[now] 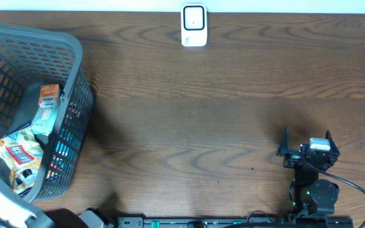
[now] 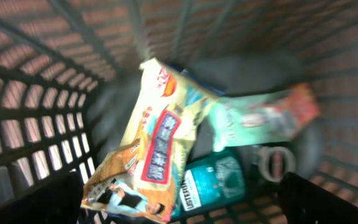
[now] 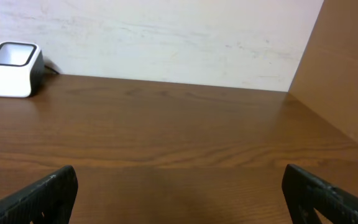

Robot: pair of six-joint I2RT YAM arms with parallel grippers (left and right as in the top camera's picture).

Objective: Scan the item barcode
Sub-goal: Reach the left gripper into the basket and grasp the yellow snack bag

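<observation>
The yellow snack packet (image 2: 155, 109) lies uncovered with its long sides toward the left gripper's open fingers, so the robot should keep lowering them until they sit on either side of its red label (image 2: 161, 147) and close.
The white barcode scanner (image 1: 194, 26) stands at the table's far edge, and shows at the far left in the right wrist view (image 3: 11, 68). Items lie in the grey basket (image 1: 75, 57): a yellow snack packet (image 2: 157, 143), a teal mouthwash bottle (image 2: 219, 180) and a mint-green and orange carton (image 2: 266, 115). No barcode shows on them. My left gripper (image 2: 182, 211) hangs open above the packet, inside the basket, touching nothing. My right gripper (image 1: 307, 136) is open and empty over bare table at the front right, its fingers (image 3: 42, 199) wide apart.
The basket's mesh walls (image 2: 36, 112) surround the left gripper on all sides. A small ring-shaped object (image 2: 272, 163) lies beside the bottle. A brown wall panel (image 3: 347, 74) rises at the table's right end.
</observation>
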